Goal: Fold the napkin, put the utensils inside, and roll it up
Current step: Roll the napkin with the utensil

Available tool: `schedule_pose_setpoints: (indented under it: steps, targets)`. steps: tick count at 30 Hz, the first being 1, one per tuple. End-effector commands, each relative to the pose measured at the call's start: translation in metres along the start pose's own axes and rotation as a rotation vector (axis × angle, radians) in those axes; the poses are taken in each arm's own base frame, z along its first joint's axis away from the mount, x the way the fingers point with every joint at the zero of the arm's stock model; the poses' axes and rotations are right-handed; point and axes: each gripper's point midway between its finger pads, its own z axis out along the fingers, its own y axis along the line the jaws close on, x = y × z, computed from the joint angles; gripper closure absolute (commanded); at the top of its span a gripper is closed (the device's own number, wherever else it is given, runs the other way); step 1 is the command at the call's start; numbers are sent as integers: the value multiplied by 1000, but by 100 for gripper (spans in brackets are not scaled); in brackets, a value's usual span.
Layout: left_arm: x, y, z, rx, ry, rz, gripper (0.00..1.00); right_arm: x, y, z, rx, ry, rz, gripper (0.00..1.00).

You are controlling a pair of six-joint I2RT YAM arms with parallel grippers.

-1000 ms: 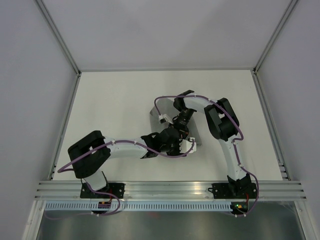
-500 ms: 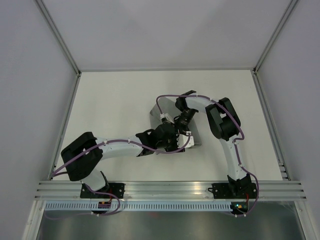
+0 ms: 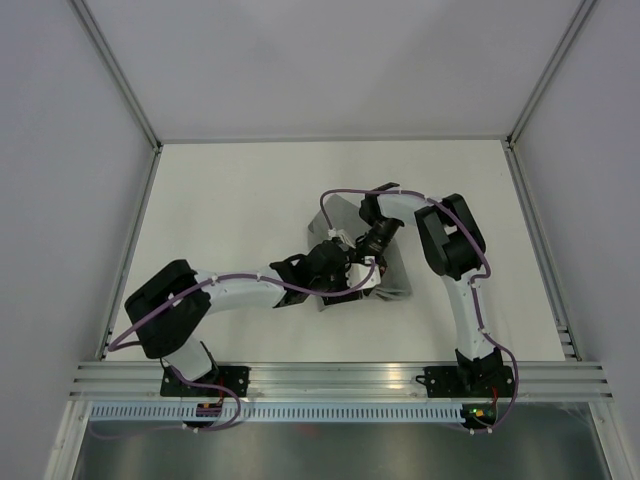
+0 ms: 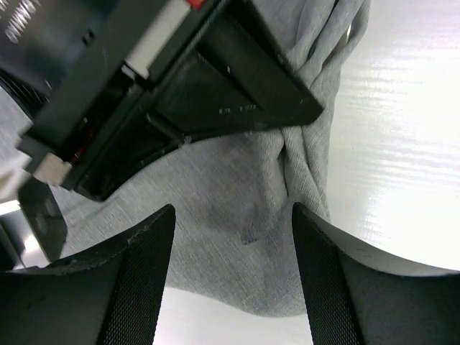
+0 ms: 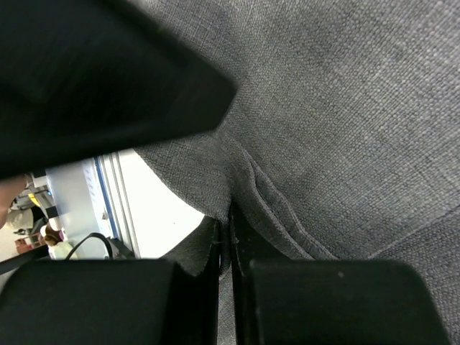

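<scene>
Next, I move my left gripper's open fingers over and pinch the napkin's bunched edge (image 4: 307, 162) near my right gripper, because they are now on both sides of a creased patch (image 4: 233, 233) beside that edge.
The grey napkin (image 3: 396, 286) lies bunched on the white table, mostly under both grippers. In the right wrist view my right gripper (image 5: 230, 215) is shut on a fold of the napkin (image 5: 345, 108), cloth pinched between its pads. My left gripper (image 4: 232, 212) hangs open just above the napkin (image 4: 215, 194), its fingers either side of a creased patch and holding nothing. The right gripper's black body (image 4: 180, 72) sits close ahead of it. From above, the left gripper (image 3: 358, 278) and right gripper (image 3: 366, 250) almost touch. The utensils are out of view.
The white table (image 3: 230, 200) is bounded by grey walls at the back and sides. An aluminium rail (image 3: 340, 378) with both arm bases runs along the near edge.
The left gripper has moved back and slightly left and opened slightly wider. The right gripper has shifted the napkin to the right, and more cloth shows near the front.
</scene>
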Motion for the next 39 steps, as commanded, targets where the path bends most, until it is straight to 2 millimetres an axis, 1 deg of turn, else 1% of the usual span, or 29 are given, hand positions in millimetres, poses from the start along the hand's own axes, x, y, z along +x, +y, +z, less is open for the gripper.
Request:
schedule_pose_setpoints:
  steps: [1, 3, 5, 6, 10, 12, 16, 19, 23, 28, 34, 37, 39]
  targets:
    - [9, -7, 4, 23, 31, -58, 29, 27, -42, -5, 127, 113, -117, 95]
    - [5, -7, 6, 26, 20, -64, 28, 27, -41, -6, 127, 111, -116, 95]
    - [-4, -4, 7, 25, -9, -70, 24, 26, -40, -6, 124, 108, -115, 95]
    - [-9, -3, 6, 22, -23, -77, 24, 25, -40, -6, 124, 104, -117, 95]
    - [-28, 2, 1, 17, -83, -88, 24, 25, -40, -6, 126, 104, -115, 95]
    - [-41, 6, -5, 12, -122, -89, 24, 25, -40, -6, 126, 104, -115, 95]
    - [-52, 7, -10, 22, -148, -88, 24, 25, -41, -6, 126, 102, -118, 95]
    - [-52, 1, -7, 38, -136, -79, 25, 26, -41, -5, 123, 102, -116, 95]
    - [-51, -9, 2, 47, -114, -78, 25, 28, -41, -3, 123, 106, -115, 95]
    - [-49, -13, 14, 43, -111, -82, 26, 29, -41, -3, 122, 109, -113, 95]
    - [-53, -13, 26, 41, -138, -84, 26, 30, -42, -3, 122, 109, -109, 95]
    - [-47, -17, 35, 46, -128, -83, 26, 30, -43, -2, 120, 109, -107, 95]
    - [-48, -18, 38, 50, -132, -90, 26, 30, -42, -2, 118, 110, -105, 95]
